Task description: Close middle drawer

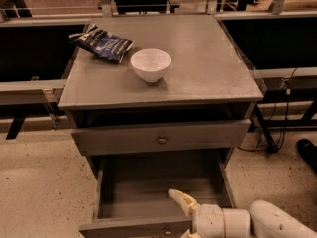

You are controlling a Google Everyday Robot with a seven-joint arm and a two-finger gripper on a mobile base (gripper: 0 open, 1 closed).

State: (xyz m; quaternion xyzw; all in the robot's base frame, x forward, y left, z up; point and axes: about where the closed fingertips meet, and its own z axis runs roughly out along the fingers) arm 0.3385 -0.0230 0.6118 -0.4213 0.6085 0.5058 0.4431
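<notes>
My gripper will push the front panel of the middle drawer (138, 227). The middle drawer will then slide straight in, because both sides (99, 190) run back under the upper drawer.
The middle drawer (148, 182) is a wide grey wooden box pulled far out of the cabinet, and it holds nothing. Its low front panel (129, 228) with a tiny metal knob (169, 229) lies at the bottom edge of the view. My gripper (182, 218) is at the bottom centre-right, right at that front panel. One cream finger (180, 200) points up over the inside of the drawer, and the other is mostly cut off below. The fingers stand apart and hold nothing.
Above it, a taller-fronted grey drawer (124, 140) with a brass knob (162, 139) stands slightly ajar. On the cabinet top (213, 63) are a white bowl (150, 63) and a dark blue snack bag (103, 42). Cables and a black object (308, 152) lie on the floor at right.
</notes>
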